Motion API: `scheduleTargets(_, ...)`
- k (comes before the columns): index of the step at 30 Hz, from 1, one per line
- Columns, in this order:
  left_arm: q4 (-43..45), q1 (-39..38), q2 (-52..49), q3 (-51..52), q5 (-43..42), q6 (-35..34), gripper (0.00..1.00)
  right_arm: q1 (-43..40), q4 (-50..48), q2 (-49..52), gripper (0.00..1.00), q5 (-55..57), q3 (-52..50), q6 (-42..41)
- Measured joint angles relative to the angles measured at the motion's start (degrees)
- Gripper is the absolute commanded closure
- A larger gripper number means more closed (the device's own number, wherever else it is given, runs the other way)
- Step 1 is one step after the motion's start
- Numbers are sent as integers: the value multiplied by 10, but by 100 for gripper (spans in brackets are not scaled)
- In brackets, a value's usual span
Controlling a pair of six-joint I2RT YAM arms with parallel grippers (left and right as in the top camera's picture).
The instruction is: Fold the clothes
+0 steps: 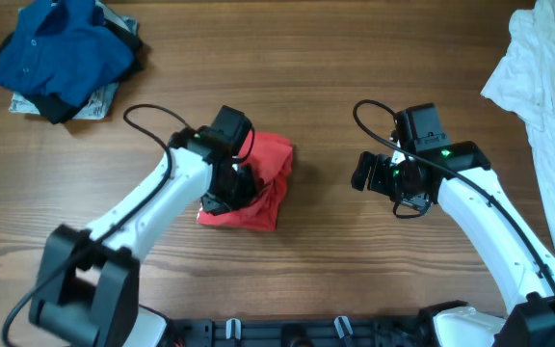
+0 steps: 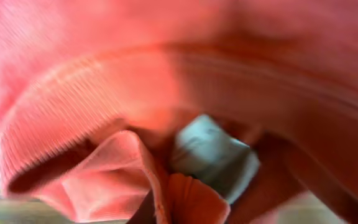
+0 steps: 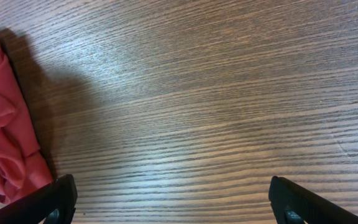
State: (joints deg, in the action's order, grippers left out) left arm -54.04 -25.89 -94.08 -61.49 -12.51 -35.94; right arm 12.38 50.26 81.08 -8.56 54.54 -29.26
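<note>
My left gripper should move back because it is deep in the bunched red T-shirt [image 1: 261, 204], and my right gripper should spread out the heap by its right side [image 1: 279, 149].
The red T-shirt [image 1: 263, 183] lies bunched in a heap at the table's middle. My left gripper [image 1: 227, 188] is pressed down into the heap. The left wrist view is filled with red cloth [image 2: 104, 81] and the white neck label [image 2: 213, 155]; its fingers are hidden by the cloth. My right gripper [image 1: 366, 172] is open and empty, to the right of the heap, apart from it. Its wrist view shows both fingertips spread wide [image 3: 173, 202] over bare wood, with the red T-shirt's edge [image 3: 2, 137] at the left.
A blue collared shirt [image 1: 61, 48] lies on a pile of other clothes at the back left corner. A long white garment [image 1: 547, 96] hangs along the right edge. The table [image 1: 355, 58] is brown wood.
</note>
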Motion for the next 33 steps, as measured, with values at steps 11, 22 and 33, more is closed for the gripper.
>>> scheduleTargets(11,43,-173,33,-2,-6,-40,68,0,0,0,0,0,0,0)
scheduleTargets(22,79,-149,83,-5,0,-47,45,0,-38,0,0,-4,0,-12)
scheduleTargets(33,-15,150,170,-24,89,-51,0,149,-194,0,17,-194,-1,89)
